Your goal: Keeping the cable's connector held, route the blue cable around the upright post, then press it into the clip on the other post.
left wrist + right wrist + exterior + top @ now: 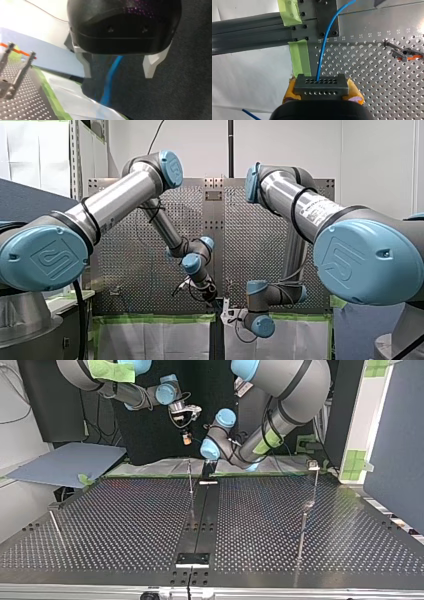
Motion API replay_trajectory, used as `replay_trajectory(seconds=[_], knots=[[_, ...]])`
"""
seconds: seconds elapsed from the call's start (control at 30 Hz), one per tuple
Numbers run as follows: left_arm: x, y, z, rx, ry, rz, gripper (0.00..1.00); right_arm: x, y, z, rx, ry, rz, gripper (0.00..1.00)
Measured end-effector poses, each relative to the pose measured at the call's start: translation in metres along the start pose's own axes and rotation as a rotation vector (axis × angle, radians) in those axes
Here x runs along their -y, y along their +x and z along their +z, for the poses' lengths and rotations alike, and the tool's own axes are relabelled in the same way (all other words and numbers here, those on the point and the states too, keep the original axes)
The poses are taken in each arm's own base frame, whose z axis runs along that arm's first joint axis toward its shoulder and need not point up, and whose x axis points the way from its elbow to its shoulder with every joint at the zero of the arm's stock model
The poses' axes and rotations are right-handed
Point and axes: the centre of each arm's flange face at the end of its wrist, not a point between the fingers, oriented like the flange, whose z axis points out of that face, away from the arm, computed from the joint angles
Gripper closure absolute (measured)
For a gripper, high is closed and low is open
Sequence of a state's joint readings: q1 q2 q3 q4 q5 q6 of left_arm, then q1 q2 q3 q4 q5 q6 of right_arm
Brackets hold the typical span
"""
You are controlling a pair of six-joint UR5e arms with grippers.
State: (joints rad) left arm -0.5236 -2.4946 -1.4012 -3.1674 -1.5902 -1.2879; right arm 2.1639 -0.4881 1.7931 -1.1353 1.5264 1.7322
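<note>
The blue cable curves out of the connector block, so it will straighten to a slight bend when I pull my grippers apart.
In the right wrist view my right gripper is shut, its yellow pads clamping a grey connector block. The blue cable leaves the block and arcs away in front of the perforated panel. My left gripper is open, and a blurred stretch of the blue cable runs through the gap between its pale fingers. In the top view my right gripper hangs above the table's far edge, with my left gripper just beside it. A thin upright post stands close to both. Another post carries a clip.
A third post stands at the top view's right, and a slanted rod at its left. A black centre strip runs across the table. Green tape edges the table. A blue board lies beyond the far left corner.
</note>
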Motion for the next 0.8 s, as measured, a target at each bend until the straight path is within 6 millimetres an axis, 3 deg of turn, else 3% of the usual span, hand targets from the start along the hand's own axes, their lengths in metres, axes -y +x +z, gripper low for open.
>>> replay_trajectory(seconds=[0.3, 0.8], knots=[[0.003, 0.001, -0.003, -0.020, -0.030, -0.082, 0.00, 0.000, -0.001, 0.001, 0.000, -0.001, 0.000, 1.00], [-0.005, 0.019, -0.017, -0.159, -0.139, -0.164, 0.00, -0.001, -0.002, 0.001, -0.003, -0.005, 0.003, 1.00]])
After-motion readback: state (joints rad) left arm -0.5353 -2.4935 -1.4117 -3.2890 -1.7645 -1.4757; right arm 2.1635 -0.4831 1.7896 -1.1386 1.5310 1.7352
